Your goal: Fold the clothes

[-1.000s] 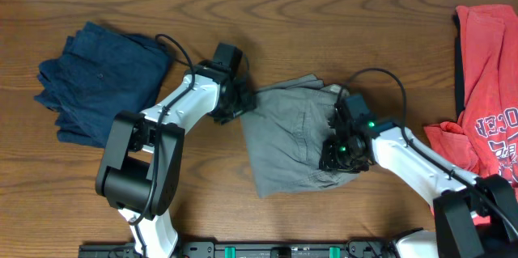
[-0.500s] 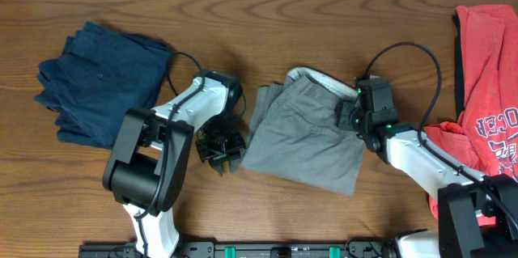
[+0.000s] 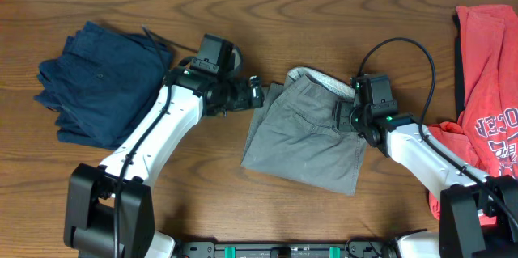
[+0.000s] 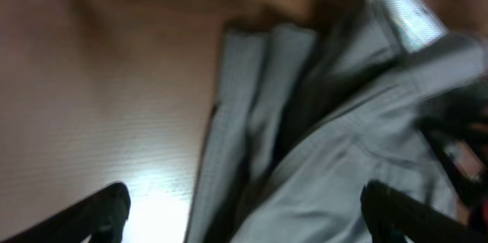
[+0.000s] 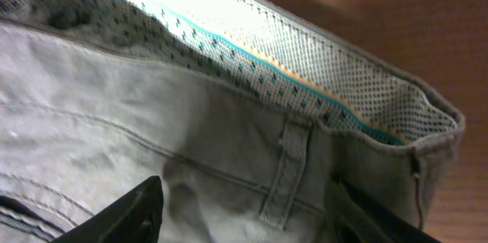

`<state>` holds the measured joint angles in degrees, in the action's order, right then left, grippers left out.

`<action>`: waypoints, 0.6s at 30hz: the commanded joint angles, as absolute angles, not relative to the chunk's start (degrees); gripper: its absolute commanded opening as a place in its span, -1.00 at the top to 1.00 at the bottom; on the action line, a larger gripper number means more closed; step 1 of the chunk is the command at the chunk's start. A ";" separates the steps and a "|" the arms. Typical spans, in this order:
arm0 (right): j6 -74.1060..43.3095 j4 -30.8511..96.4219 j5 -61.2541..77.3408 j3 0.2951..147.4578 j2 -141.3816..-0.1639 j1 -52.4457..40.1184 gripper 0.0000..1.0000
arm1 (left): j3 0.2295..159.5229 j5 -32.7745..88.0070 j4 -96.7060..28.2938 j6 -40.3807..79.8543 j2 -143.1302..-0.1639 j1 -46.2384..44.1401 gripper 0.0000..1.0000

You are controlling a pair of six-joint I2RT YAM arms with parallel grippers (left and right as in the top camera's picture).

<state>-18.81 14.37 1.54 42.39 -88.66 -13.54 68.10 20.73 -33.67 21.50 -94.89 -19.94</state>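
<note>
The grey shorts' layered edge point(image 3: 270, 98) is in line with my left gripper's open fingers. I should keep moving in until the fingers straddle its layers point(image 4: 258, 113) and close.
The grey shorts point(image 3: 303, 133) lie folded at the table's middle, waistband with its patterned lining up at the back. My left gripper point(image 3: 255, 94) is open at the shorts' upper left edge, fingers wide apart over the folded cloth point(image 4: 305, 159). My right gripper point(image 3: 344, 116) is open over the waistband area, its fingers either side of a belt loop point(image 5: 286, 167); I cannot see it pinching cloth. A folded navy garment point(image 3: 101, 80) lies at the left. A red T-shirt point(image 3: 486, 88) lies at the right edge.
Wooden table surface point(image 3: 243, 15) all around. Black cables loop above both arms. A black rail point(image 3: 267, 250) runs along the front edge.
My left arm has swung up from the front left of the shorts to their upper left edge. The right gripper and the shorts have hardly moved in the last half second.
</note>
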 commanded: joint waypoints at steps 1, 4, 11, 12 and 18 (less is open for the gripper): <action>-17.93 15.25 1.56 43.18 -88.95 -13.04 -0.33 | 68.27 24.86 -30.85 14.57 -97.67 -19.79 -0.96; -17.93 15.55 1.56 43.18 -88.95 -13.04 -0.34 | 68.27 28.21 -27.49 14.59 -101.23 -19.79 -0.96; -17.93 16.12 1.56 43.16 -88.95 -13.04 -0.35 | 68.27 40.64 -20.14 14.61 -111.15 -19.84 -0.96; -17.93 16.16 1.56 43.16 -88.95 -13.04 -0.36 | 68.27 42.00 -19.38 14.61 -112.44 -19.86 -0.96; -17.93 16.19 1.56 43.16 -88.95 -13.04 -0.36 | 68.27 47.07 -17.19 15.55 -120.18 -20.16 -0.96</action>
